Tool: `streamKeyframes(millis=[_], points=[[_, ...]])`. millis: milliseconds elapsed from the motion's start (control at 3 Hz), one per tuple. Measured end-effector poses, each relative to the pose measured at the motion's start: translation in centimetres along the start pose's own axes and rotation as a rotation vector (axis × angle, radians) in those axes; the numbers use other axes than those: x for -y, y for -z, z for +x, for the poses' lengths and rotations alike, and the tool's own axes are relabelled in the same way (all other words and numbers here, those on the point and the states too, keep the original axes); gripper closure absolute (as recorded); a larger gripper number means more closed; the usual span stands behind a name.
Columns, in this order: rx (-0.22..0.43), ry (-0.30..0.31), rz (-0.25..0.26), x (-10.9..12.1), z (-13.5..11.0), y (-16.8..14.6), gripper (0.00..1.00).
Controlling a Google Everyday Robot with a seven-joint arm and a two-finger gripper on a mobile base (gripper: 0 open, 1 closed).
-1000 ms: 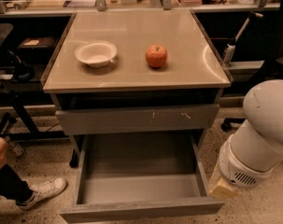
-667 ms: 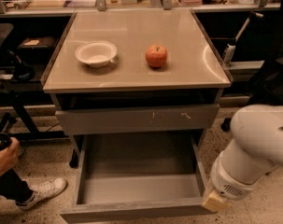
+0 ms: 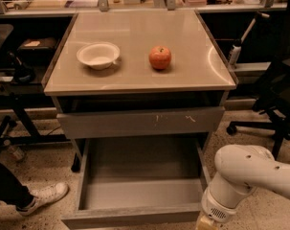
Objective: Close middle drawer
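Observation:
I have my gripper low and outside the middle drawer's front corner, so I keep moving toward its front panel until my fingers can push the panel in.
The middle drawer is a wide, shallow grey drawer. It is pulled far out of the cabinet, and its empty inside faces up. Its plain front panel lies along the bottom edge of the camera view. Above it is the grey drawer front with pale scratch marks, pulled out slightly. My white arm comes in from the lower right. The gripper is at the bottom edge, at the right end of the open drawer's front panel, and is mostly cut off by the frame.
A white bowl and a red apple sit on the cabinet top. A person's leg and white shoe are on the floor at the left. An office chair base stands at the right, and desks at the back.
My arm has moved down and left, bringing the gripper closer to the open drawer's front right corner. The person's hand at the left has left the view. The drawer has not moved.

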State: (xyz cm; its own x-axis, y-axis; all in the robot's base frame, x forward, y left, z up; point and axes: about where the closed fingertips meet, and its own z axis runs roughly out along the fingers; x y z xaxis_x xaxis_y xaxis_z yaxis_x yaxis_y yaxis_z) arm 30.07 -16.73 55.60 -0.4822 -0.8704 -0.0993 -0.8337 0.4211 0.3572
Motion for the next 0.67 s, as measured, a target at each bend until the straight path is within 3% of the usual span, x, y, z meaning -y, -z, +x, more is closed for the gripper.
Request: streamKeyframes(millis=[333,667], points=[[0.000,0.000,0.000,0.0,0.0,0.0,1.00],[0.040,-0.018,-0.035,1.2,-0.7,-2.9,1.00]])
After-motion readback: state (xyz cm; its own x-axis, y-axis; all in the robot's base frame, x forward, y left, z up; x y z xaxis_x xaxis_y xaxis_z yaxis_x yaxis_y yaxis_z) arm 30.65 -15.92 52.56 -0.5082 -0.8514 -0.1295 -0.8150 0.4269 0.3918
